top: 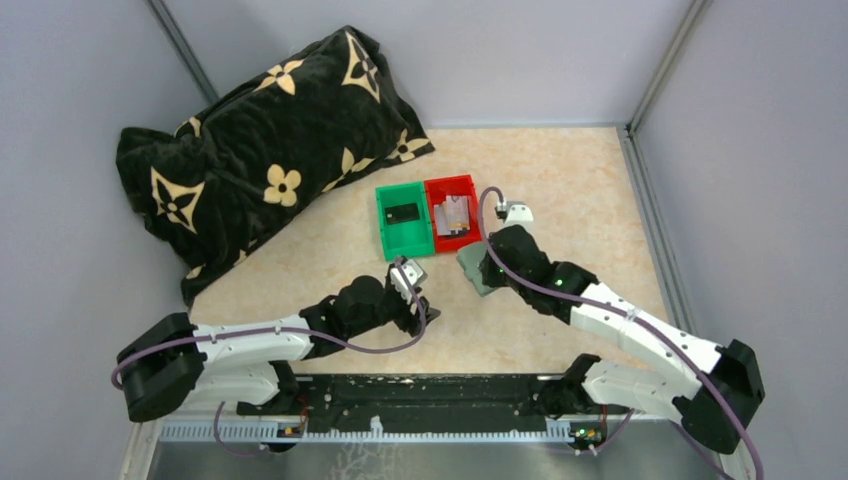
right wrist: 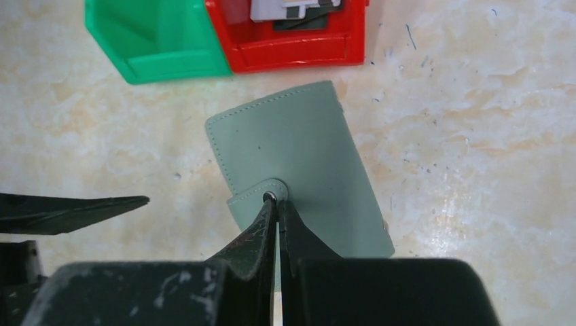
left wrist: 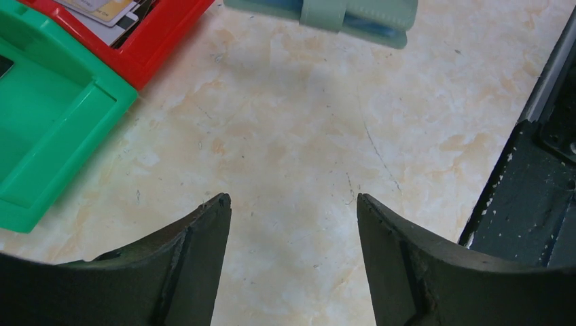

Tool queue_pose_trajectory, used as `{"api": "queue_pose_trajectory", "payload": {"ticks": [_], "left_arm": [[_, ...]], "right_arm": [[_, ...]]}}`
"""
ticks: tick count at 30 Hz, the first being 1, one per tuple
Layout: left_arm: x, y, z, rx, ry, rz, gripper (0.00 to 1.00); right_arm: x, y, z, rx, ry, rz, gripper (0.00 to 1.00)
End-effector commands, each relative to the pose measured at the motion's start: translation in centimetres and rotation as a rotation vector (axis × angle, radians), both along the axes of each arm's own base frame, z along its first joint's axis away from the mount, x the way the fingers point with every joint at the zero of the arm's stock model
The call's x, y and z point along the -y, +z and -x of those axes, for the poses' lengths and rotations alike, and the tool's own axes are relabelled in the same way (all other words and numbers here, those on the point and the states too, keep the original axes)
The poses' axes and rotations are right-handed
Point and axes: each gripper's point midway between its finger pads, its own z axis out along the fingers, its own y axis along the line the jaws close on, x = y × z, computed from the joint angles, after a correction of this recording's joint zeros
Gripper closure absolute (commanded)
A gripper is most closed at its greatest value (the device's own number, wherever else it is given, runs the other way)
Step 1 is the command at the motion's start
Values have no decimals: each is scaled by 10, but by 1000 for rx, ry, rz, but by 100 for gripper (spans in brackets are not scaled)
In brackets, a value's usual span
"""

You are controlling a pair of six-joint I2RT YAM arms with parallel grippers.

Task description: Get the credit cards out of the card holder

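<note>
My right gripper is on the strap's snap end (right wrist: 272, 190). It should move to the card holder's near end (right wrist: 360, 241) and leave the strap for my left gripper.
The card holder (right wrist: 299, 156), a sage grey-green wallet, is held up closed by my right gripper in front of the red bin; it also shows in the top view (top: 476, 268) and the left wrist view (left wrist: 339, 15). My right gripper (right wrist: 277, 198) is shut, its tips pinched at the snap end of the wallet's strap. Several credit cards (top: 455, 215) lie in the red bin (top: 470, 185), one gold (left wrist: 102, 8). A dark card (top: 403, 212) lies in the green bin (top: 383, 215). My left gripper (left wrist: 293, 204) is open and empty over bare table, left of the wallet.
A black pillow with tan flower marks (top: 260, 150) fills the back left. Grey walls close in the table on the left, back and right. The arms' base rail (top: 420, 400) runs along the near edge.
</note>
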Motion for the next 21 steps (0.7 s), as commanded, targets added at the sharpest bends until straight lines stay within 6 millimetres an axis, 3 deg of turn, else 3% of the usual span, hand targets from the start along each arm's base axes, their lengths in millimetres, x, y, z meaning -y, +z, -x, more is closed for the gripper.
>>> {"api": "queue_pose_trajectory", "payload": {"ticks": [1,4,9,11,13,15,18,19,21], "left_arm": [[22,28,-7,19,-13,67,26],[31,32,-9,12,-35,55,26],[35,30,-12,37,-45,37,26],[38,28,-12,40,-54,35,26],[43,26,-16,44,-52,37,33],[51,23,-19,49,-65,31,41],[65,17,-26,57,-75,12,43],[69,15,-29,63,-77,5,44],[76,13,-34,75,-80,1,45]], "right_arm": [[4,-13,-6,-33,-25,106,100],[-11,-31,0,-68,16,67,100],[-19,-41,5,-99,48,48,47],[-11,-35,2,-74,22,65,39],[-1,-33,-2,-67,-5,74,43],[6,-40,-5,-84,-15,67,56],[11,-58,-4,-117,-19,95,93],[12,-65,-2,-133,-15,105,100],[11,-81,1,-159,-6,111,100]]}}
